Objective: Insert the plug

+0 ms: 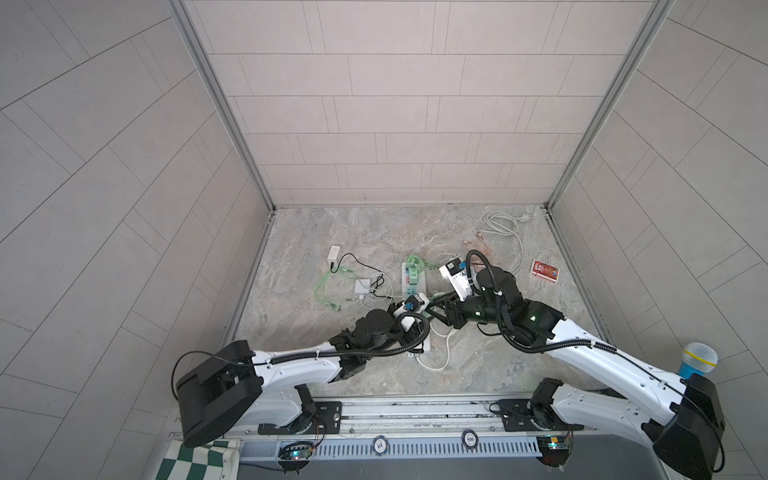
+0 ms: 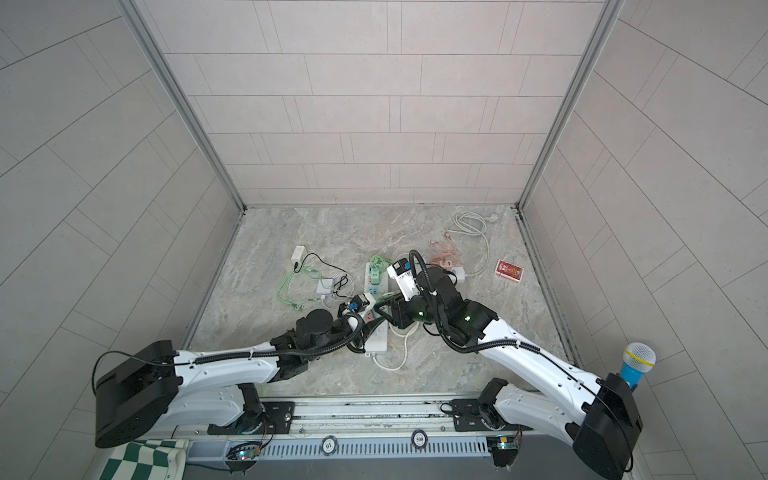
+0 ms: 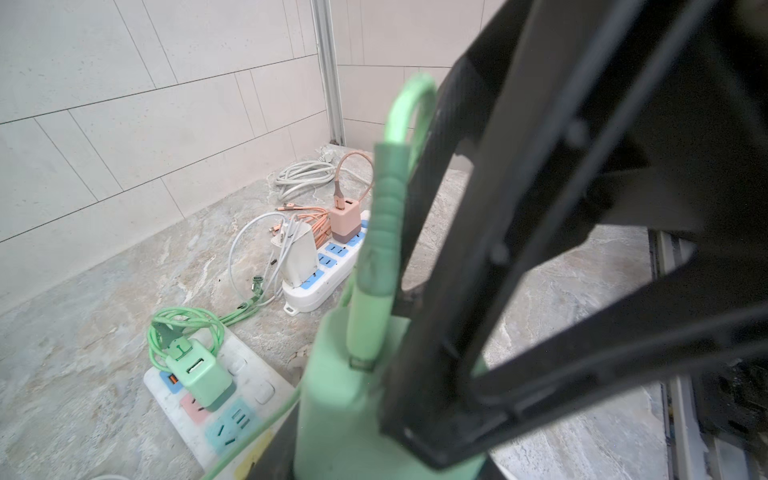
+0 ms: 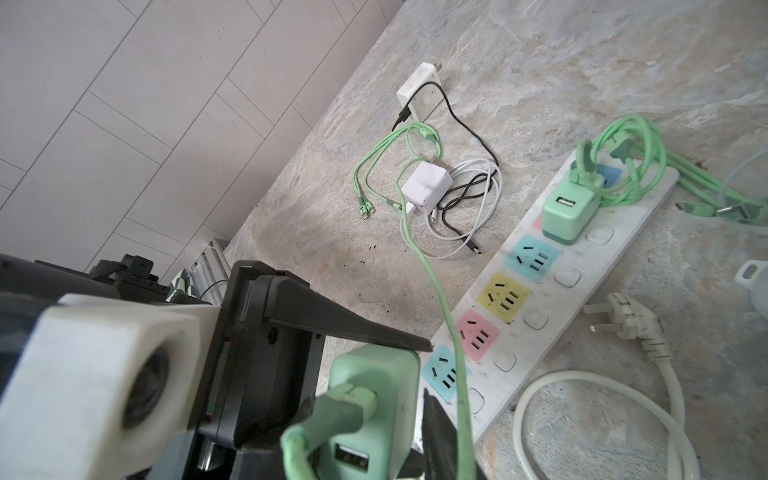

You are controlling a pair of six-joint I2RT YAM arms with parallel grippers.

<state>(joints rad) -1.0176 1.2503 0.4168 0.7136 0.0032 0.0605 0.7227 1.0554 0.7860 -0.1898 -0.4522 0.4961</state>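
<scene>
My left gripper should open and back away first, since both grippers are on the green plug (image 4: 377,384). My right gripper will then take the plug to the blue socket (image 4: 532,256) beside the plugged-in charger.
The green plug (image 4: 374,399), a mint charger block with a green cable in its USB port, hangs just above the near end of the white power strip (image 4: 582,266). My left gripper (image 3: 374,453) is shut on the green plug (image 3: 345,399); one of its black fingers (image 4: 353,332) lies along the block's top. My right gripper (image 4: 370,428) straddles the same block from the opposite side, fingers against its sides. In both top views the two grippers meet over the strip (image 1: 415,286) (image 2: 376,286). The blue socket (image 4: 444,372) beside the block is empty.
Another green charger (image 4: 569,212) sits plugged at the strip's far end. A second strip (image 3: 316,291) carries a pink charger (image 3: 345,220) and a white one (image 3: 297,257). White chargers with cables (image 1: 361,286), a loose white three-pin plug (image 4: 627,320) and a red box (image 1: 544,270) lie around.
</scene>
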